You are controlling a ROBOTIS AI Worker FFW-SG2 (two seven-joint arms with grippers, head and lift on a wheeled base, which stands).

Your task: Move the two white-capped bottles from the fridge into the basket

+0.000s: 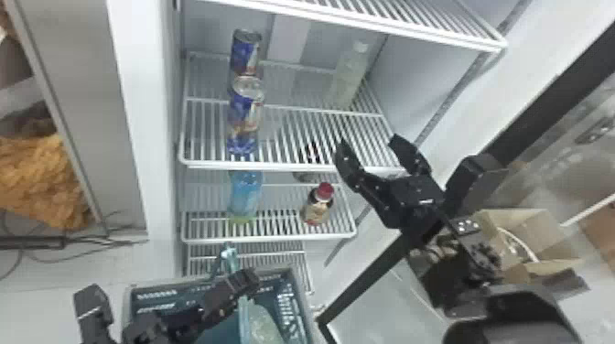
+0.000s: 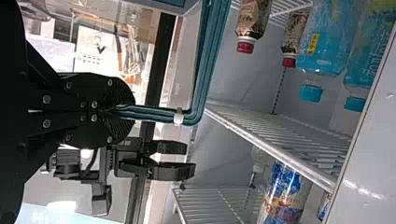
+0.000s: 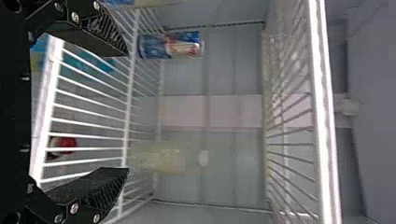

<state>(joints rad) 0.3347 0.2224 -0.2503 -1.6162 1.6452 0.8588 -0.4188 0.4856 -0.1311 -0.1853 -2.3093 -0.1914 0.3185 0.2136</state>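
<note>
Just one white cap [image 1: 360,46] can be seen against the plain back of the fridge, so the shelf behind the pale bottle [image 1: 347,80] should be empty when I lift the bottle out.
A pale bottle with a white cap [image 1: 350,75] stands at the back right of the fridge's middle shelf. My right gripper [image 1: 368,144] is open by that shelf's front edge, short of the bottle. In the right wrist view the bottle [image 3: 170,157] lies beyond the open right gripper [image 3: 128,112], nothing between its fingers. Down at the blue-green basket [image 1: 297,279] is my left gripper [image 1: 245,279]. The left wrist view has the left gripper [image 2: 122,111] shut on the basket's handle [image 2: 205,70]. Inside the basket rests a pale translucent thing [image 1: 263,322], its cap indistinct.
Blue cans [image 1: 245,114] stand on the middle shelf's left. Below are a blue bottle [image 1: 245,194] and a red-capped bottle [image 1: 317,206]. The upper shelf's front rail [image 1: 366,29] crosses overhead. An open cardboard box [image 1: 526,228] is behind the right arm.
</note>
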